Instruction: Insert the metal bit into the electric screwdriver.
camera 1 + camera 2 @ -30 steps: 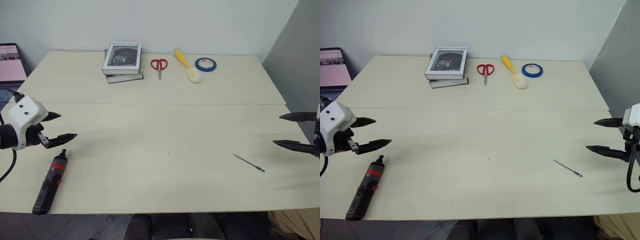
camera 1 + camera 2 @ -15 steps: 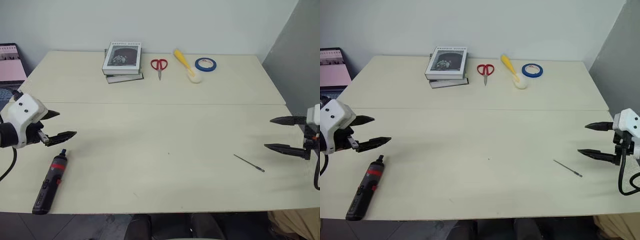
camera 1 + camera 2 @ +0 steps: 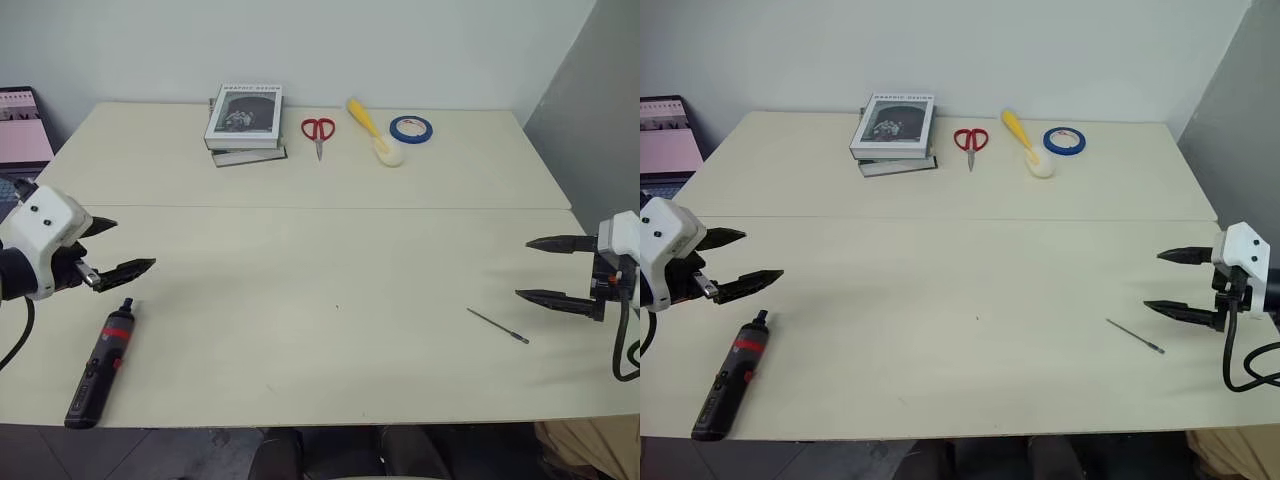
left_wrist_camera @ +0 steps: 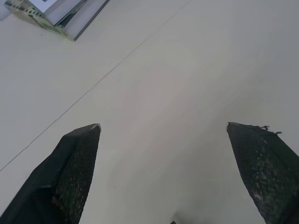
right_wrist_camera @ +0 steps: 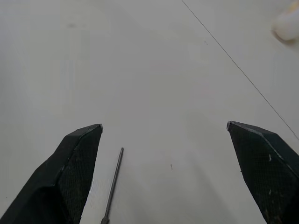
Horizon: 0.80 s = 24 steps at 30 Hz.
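Note:
The electric screwdriver's nose point(image 3: 127, 303) lies short of where my left gripper's fingers are, so my left gripper needs to move back, tilt down and take hold of the electric screwdriver's body point(image 3: 118, 328) near the red band.
The electric screwdriver point(image 3: 100, 362), black with a red band, lies on the table near the front left corner, nose pointing away from me. Just beyond its nose my left gripper point(image 3: 134, 244) hovers open and empty, apart from the tool. The metal bit point(image 3: 498, 326), a thin grey rod, lies flat on the right side of the table. My right gripper point(image 3: 522, 268) is open and empty, slightly right of and beyond the bit and not touching it. In the right wrist view the bit point(image 5: 112, 186) lies close to one of the fingers point(image 5: 70, 172).
At the back of the table point(image 3: 330, 250) lie a stack of books point(image 3: 245, 120), red-handled scissors point(image 3: 319, 130), a yellow-handled brush point(image 3: 372, 128) and a blue tape roll point(image 3: 411, 128). A grey wall point(image 3: 590, 110) stands close on the right. A pink-screened device point(image 3: 20, 125) sits at the far left.
My right gripper has moved left and a little down, closer to the bit. The left gripper has stayed in place, tilting slightly. Screwdriver and bit have not moved.

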Tool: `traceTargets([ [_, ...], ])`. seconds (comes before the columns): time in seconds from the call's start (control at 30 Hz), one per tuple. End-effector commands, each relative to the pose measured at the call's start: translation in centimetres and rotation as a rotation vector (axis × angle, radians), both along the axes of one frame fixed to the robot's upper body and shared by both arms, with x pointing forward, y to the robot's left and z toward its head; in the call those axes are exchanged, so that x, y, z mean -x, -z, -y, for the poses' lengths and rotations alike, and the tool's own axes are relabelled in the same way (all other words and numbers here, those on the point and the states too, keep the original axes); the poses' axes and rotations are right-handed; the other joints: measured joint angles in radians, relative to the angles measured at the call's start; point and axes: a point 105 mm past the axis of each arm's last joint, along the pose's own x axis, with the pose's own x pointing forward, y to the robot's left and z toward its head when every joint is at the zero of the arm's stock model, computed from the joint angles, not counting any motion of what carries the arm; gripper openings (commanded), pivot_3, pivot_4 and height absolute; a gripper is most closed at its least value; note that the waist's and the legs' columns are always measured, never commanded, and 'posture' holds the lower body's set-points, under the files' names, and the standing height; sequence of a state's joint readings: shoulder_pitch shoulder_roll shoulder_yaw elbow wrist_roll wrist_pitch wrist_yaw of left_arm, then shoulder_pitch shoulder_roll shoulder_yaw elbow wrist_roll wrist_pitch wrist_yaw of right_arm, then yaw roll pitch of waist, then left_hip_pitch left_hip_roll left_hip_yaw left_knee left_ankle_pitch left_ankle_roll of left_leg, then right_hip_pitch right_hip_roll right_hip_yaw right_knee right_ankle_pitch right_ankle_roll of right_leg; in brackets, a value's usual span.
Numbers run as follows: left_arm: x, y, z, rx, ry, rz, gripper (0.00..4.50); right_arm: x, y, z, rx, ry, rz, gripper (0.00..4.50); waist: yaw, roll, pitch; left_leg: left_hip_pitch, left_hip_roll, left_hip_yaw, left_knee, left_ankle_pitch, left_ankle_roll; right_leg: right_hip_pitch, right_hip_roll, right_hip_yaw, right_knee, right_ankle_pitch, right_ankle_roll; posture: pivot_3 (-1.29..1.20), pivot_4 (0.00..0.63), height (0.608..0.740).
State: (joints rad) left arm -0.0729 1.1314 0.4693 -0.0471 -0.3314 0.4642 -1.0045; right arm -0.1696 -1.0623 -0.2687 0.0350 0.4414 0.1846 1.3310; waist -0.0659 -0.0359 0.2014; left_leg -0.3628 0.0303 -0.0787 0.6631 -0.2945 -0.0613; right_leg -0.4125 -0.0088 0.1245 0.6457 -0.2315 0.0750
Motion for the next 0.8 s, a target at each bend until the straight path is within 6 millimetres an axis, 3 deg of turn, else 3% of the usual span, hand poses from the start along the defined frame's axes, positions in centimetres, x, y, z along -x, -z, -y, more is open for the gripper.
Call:
traceTargets([
  [0.03, 0.1, -1.0, -0.3, -0.020, -0.056, 0.039, 4.50, 0.2, -0.8, -2.2, 0.007, -0.084, 0.043, 4.50, 0.000, 0.000, 0.000, 0.000, 0.000, 0.000, 0.000, 0.000, 0.000, 0.000, 0.000, 0.000, 0.000, 0.000, 0.000, 0.00, 0.150, 0.740],
  [0.23, 1.6, 0.3, -1.0, -0.054, -0.154, -0.085, 4.50, 0.6, -2.1, -6.6, -0.064, -0.215, 0.081, 4.50, -0.001, 0.000, 0.000, 0.000, 0.000, 0.000, 0.000, 0.000, 0.000, 0.000, 0.000, 0.000, 0.000, 0.000, 0.001, 0.00, 0.150, 0.740],
  [0.37, 3.7, 1.1, -2.3, -0.007, -0.303, -0.224, 4.50, 0.8, -3.9, -10.6, -0.147, -0.353, 0.089, 4.50, -0.011, 0.000, 0.000, 0.000, 0.001, -0.001, 0.000, 0.000, 0.000, -0.001, 0.000, -0.001, 0.000, 0.000, 0.000, 0.00, 0.150, 0.740],
  [0.47, 5.0, 1.7, -2.1, 0.063, -0.380, -0.311, 4.50, 1.1, -4.6, -12.8, -0.174, -0.487, 0.070, 4.50, -0.018, 0.000, 0.000, 0.000, 0.001, -0.001, 0.000, 0.000, 0.000, -0.001, 0.000, -0.001, 0.001, 0.000, 0.000, 0.00, 0.150, 0.740],
  [0.67, 5.8, 2.9, -1.6, 0.135, -0.480, -0.400, 4.50, 0.7, -4.4, -14.4, -0.156, -0.592, 0.052, 4.50, -0.014, -0.001, 0.000, -0.001, 0.001, -0.003, 0.000, 0.000, 0.000, 0.000, 0.000, -0.004, 0.000, -0.001, -0.002, 0.00, 0.150, 0.740],
  [0.8, 5.5, 4.6, -3.1, 0.089, -0.589, -0.464, 4.50, 0.9, -4.8, -15.4, -0.155, -0.688, 0.040, 4.50, -0.018, -0.001, 0.000, -0.001, 0.001, -0.003, -0.001, 0.000, 0.000, -0.001, 0.000, -0.004, 0.001, 0.000, -0.001, 0.00, 0.150, 0.740],
])
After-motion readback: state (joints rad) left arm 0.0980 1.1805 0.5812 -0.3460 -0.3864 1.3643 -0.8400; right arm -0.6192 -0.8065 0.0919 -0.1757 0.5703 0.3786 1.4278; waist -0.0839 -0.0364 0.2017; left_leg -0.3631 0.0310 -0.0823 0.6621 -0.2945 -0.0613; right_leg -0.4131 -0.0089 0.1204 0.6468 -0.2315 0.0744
